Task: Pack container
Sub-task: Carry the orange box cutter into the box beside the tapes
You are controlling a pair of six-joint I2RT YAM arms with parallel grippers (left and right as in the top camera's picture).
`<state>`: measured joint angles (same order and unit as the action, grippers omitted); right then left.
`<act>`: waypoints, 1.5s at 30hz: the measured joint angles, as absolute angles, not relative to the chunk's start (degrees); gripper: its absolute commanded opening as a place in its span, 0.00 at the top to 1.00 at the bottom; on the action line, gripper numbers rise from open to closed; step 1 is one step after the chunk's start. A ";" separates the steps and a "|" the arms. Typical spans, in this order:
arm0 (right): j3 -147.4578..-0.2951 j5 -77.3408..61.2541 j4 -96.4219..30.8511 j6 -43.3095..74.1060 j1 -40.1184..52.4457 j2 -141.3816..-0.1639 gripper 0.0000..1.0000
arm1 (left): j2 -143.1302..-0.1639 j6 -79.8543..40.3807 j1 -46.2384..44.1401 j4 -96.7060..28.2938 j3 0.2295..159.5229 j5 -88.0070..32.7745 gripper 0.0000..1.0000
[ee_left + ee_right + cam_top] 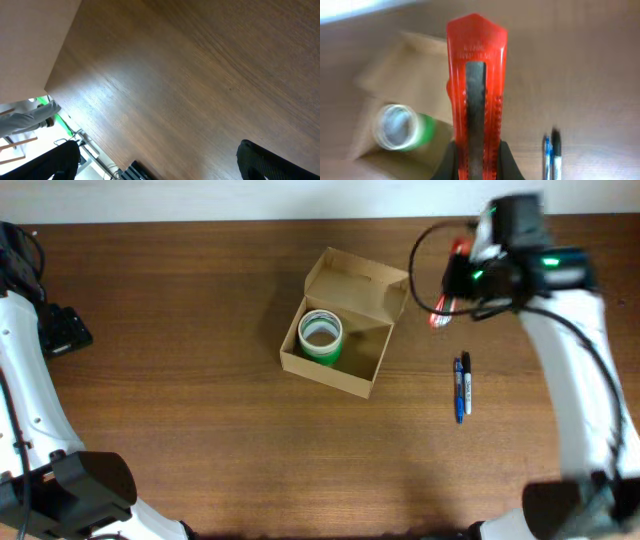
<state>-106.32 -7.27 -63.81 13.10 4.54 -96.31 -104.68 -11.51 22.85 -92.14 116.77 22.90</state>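
Note:
The red utility knife (441, 313) is pointing across the box's long side. My right gripper should turn the knife and put it down along the box's near side (328, 376), next to the tape roll.
The container, a tan cardboard box (335, 375) with its flap lid open, sits mid-table and holds a green tape roll (321, 337). It shows blurred in the right wrist view (395, 65) with the roll (402, 127). My right gripper (447, 307) is above the table to the right of the box, shut on a red utility knife (476, 85). My left gripper (160, 160) is open and empty at the far left, over bare wood.
Two pens, one blue and one black (461, 385), lie side by side right of the box; they also show in the right wrist view (551, 157). The left arm's base is at the front table edge.

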 measured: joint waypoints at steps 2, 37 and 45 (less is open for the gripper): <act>-111.33 -7.88 -66.13 10.11 6.26 -94.11 0.96 | -104.68 -11.51 22.85 -92.14 116.77 22.92 0.00; -117.95 1.06 -76.29 -28.73 33.34 -126.85 0.96 | -104.68 -11.51 22.85 -92.14 116.77 22.90 0.00; -117.95 -2.35 -76.25 -29.17 35.09 -126.85 0.96 | -104.68 -11.51 22.85 -92.14 116.77 22.92 0.00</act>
